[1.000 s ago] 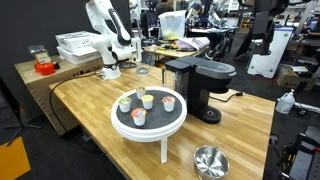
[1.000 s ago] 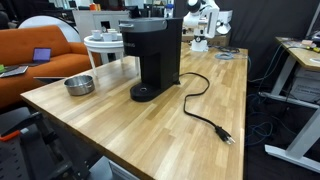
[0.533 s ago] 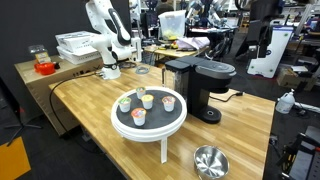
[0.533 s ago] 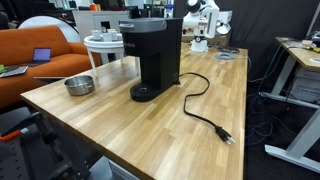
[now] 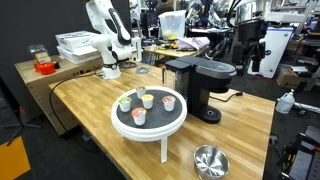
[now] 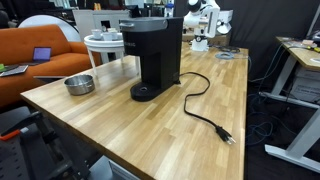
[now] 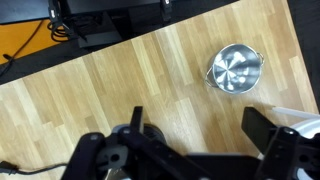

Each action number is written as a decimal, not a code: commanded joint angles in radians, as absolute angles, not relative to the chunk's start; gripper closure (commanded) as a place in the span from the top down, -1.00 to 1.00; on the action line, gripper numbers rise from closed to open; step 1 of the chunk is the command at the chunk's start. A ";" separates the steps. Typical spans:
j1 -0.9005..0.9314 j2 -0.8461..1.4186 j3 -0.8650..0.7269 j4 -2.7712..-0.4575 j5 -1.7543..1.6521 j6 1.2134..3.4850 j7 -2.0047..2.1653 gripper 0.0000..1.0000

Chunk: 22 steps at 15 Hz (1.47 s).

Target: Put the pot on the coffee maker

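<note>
The pot's handles (image 7: 211,77) are at a slant to the gripper's fingers and the pot is off the middle of the fingers, so the robot's gripper should turn square and move over the pot (image 7: 236,68) before going down.
The pot (image 5: 210,160) is a small shiny metal bowl standing on the wooden table near its front edge, also visible as the pot (image 6: 79,85) and from above as the pot (image 7: 235,70). The black coffee maker (image 5: 200,85) stands mid-table, its round base plate bare; it is seen from its front and side (image 6: 152,60). My gripper (image 5: 247,66) hangs high above the table, behind and to the right of the coffee maker. In the wrist view my gripper (image 7: 200,125) is open, with only bare wood between its fingers (image 7: 265,125), well above the pot.
A white round tray table (image 5: 148,128) with several small coloured cups stands beside the coffee maker. The machine's black power cord (image 6: 205,110) trails across the wood. A white robot arm (image 5: 105,40) and boxes sit at the far end.
My gripper has moved left and slightly down in the exterior view, toward the coffee maker. The pot and the coffee maker have not moved.
</note>
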<state>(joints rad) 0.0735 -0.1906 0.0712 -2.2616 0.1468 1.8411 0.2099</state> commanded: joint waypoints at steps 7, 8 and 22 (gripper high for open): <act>0.065 -0.187 0.068 -2.256 0.152 1.838 0.204 1.00; 0.065 -0.187 0.069 -2.257 0.149 1.842 0.205 1.00; 0.167 -0.196 0.222 -2.358 0.080 1.887 0.435 1.00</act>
